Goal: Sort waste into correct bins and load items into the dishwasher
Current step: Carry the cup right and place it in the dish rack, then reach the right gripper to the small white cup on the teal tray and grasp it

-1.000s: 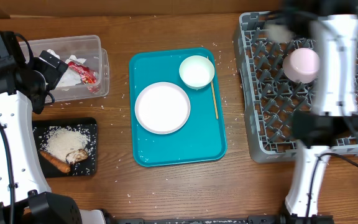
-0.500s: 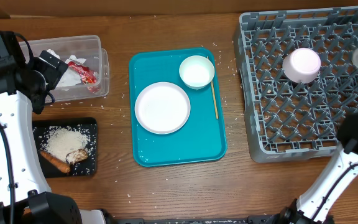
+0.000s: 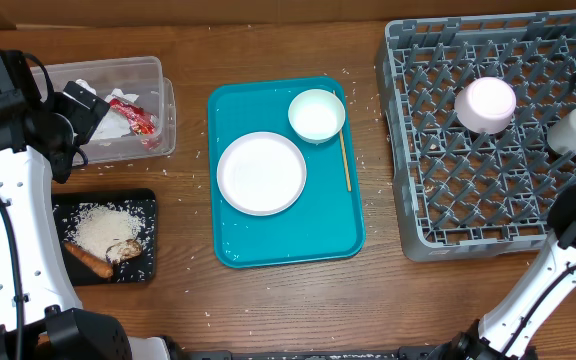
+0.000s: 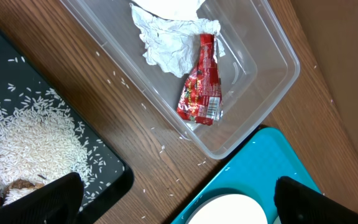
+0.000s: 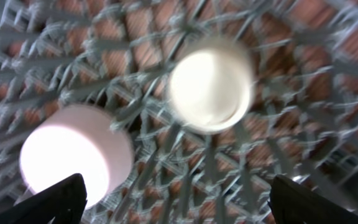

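Observation:
The bowl on the teal tray [image 3: 317,116] is upright and its rim is clear of the plate, so my right gripper should go on going there before it takes hold of the bowl's rim.
My left gripper [image 4: 176,199] is open and empty, above the table between the clear tub [image 4: 272,81], the black tray [image 4: 107,168] and the teal tray. The tub holds a crumpled napkin [image 4: 166,43] and a red wrapper [image 4: 202,84]. The black tray holds rice [image 3: 103,228], a carrot piece [image 3: 88,262] and a brown chunk [image 3: 123,248]. My right gripper [image 5: 179,199] is open and empty above the grey rack [image 3: 488,200]. In the rack are an upturned bowl [image 3: 485,104] and a small white cup [image 3: 575,128]. A plate [image 3: 261,173], a bowl [image 3: 316,114] and a wooden stick [image 3: 345,160] lie on the teal tray [image 3: 288,240].
Loose rice grains are scattered on the wood around the trays and near the rack's left side. The right arm's base stands at the front right, below the rack. The left arm runs along the table's left edge.
My right arm has swung off the rack's middle to the far right edge. The white cup now rests in the rack's right part. The left arm has not moved.

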